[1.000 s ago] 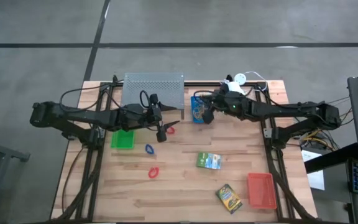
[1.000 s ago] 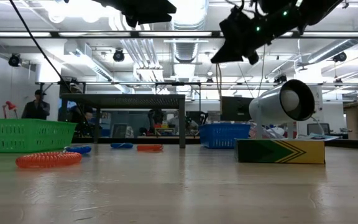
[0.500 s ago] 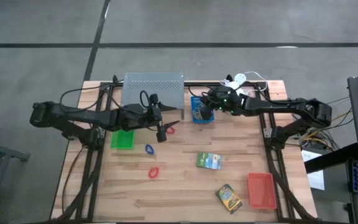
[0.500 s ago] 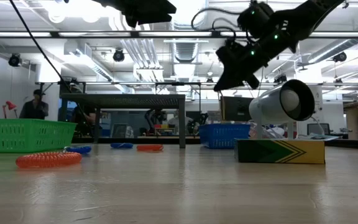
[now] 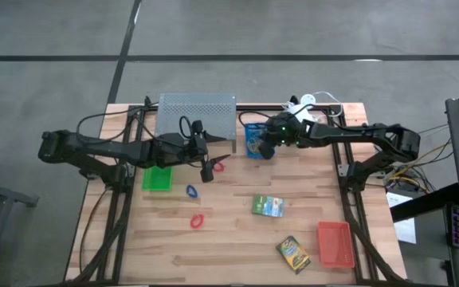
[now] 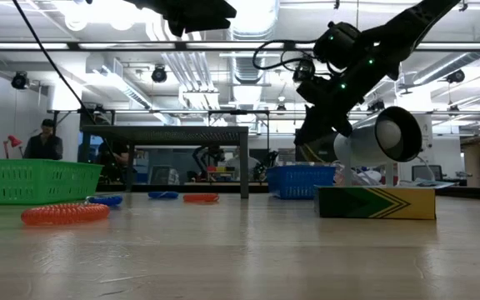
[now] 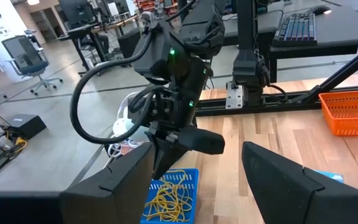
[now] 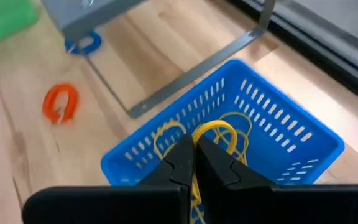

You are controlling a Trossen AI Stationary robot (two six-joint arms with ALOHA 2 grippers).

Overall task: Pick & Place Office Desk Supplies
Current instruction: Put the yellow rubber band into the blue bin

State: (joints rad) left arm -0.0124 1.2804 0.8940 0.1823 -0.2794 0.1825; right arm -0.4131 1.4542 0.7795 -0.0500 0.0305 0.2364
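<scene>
I need to turn my right gripper upright, because it is slanted over the blue tray (image 5: 253, 142) with the yellow rubber band (image 8: 217, 126) above the tray's inside. I should then lower it inside the tray before I open it.
A blue tray (image 5: 253, 142) holding tan-yellow rubber bands (image 8: 166, 140) rests on the table's far side, beside the grey shelf (image 5: 197, 116). My right gripper (image 8: 194, 154) is shut and slants down just above the tray (image 6: 300, 181), with a bright yellow rubber band (image 8: 215, 127) looping out from its tips. My left gripper (image 5: 206, 169) hangs open over the table's middle left, nothing between its fingers. Around it lie a red loop (image 5: 218, 167), a blue loop (image 5: 191, 191) and a second red loop (image 5: 197, 221). A green tray (image 5: 156, 178) sits on the left. My right gripper pinches one yellow rubber band between its two shut fingertips (image 8: 185, 158). The fingers slant down from the table's right side. The band's free loop (image 8: 232, 134) stands out beyond the tips over the tray's inside; whether it touches the bands below, I cannot tell.
Two printed card boxes (image 5: 268, 206) (image 5: 293, 253) and a red-orange tray (image 5: 335, 243) lie near the front right. A white lamp (image 5: 303, 104) stands at the far edge by my right arm. Bare wood lies at the front left.
My right gripper has come down toward the blue tray and tipped its fingers more steeply downward, staying shut.
</scene>
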